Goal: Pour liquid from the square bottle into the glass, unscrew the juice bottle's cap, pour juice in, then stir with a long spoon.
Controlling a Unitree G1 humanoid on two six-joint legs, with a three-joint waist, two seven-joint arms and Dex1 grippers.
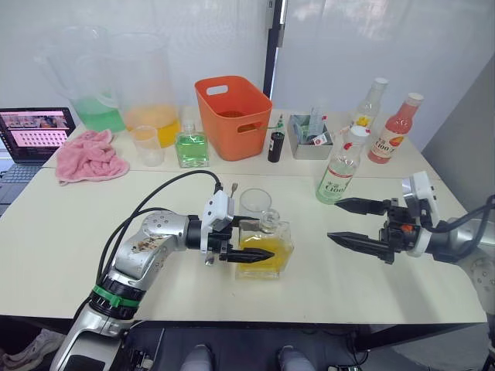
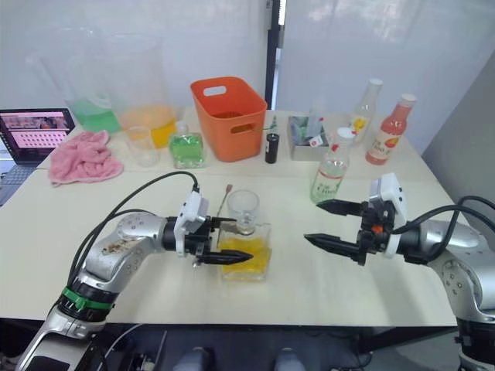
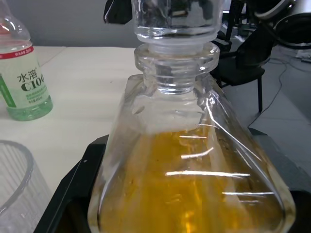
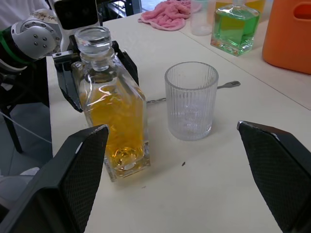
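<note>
I expect the stopper to come off in one piece and leave the square bottle standing when I pull, because the glass stopper's wide knob (image 1: 270,216) sits on a smooth neck (image 4: 100,63).
The square bottle (image 1: 267,243) holds amber liquid and stands upright mid-table with its glass stopper (image 4: 93,40) in. My left gripper (image 1: 247,239) is shut on its upper body, one finger on each side. Just behind it stands the glass (image 1: 255,202), ribbed, clear and empty. The long spoon (image 4: 228,85) lies flat on the table left of the glass. The juice bottle (image 1: 340,166), with its white cap (image 1: 358,132) on, stands further right. My right gripper (image 1: 334,220) hovers open over the table, right of the square bottle and pointing at it, with nothing in it.
Along the back stand an orange basket (image 1: 232,116), a green-liquid square bottle (image 1: 191,147), a plastic cup (image 1: 147,144), two large pitchers (image 1: 139,85), a small black bottle (image 1: 275,147), a grey tray (image 1: 309,143), a yellow-labelled bottle (image 1: 370,104) and a pink-liquid bottle (image 1: 394,127). A pink towel (image 1: 89,154) and laptop (image 1: 35,131) sit left.
</note>
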